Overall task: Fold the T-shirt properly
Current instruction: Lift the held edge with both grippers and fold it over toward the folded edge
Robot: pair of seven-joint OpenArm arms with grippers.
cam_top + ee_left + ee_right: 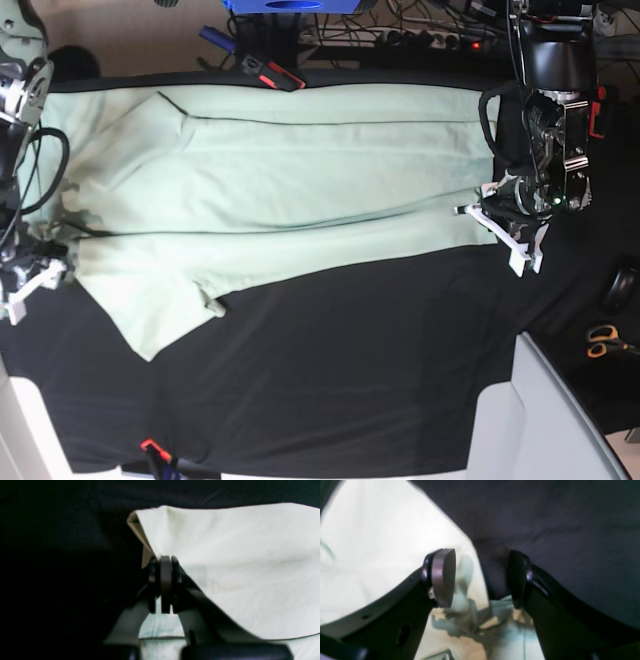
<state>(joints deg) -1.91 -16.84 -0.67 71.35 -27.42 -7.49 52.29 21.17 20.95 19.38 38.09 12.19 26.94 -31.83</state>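
My right gripper needs to go farther in over the cloth and close before it pulls back, because the T-shirt's end lies off-centre under its open fingers.
The pale mint T-shirt lies spread sideways on the black table cover, with a sleeve pointing toward the front. My left gripper is shut on a corner of the T-shirt, and the cloth folds up over its tips. In the base view that gripper is at the shirt's right edge. My right gripper stands open over the T-shirt edge, with crumpled cloth below the fingers and nothing between them. In the base view it is at the shirt's left end.
Orange-handled scissors lie at the far right. Red-and-black clamps sit at the table's back edge, and another at the front edge. A grey-white panel fills the lower right. Cables run behind the table.
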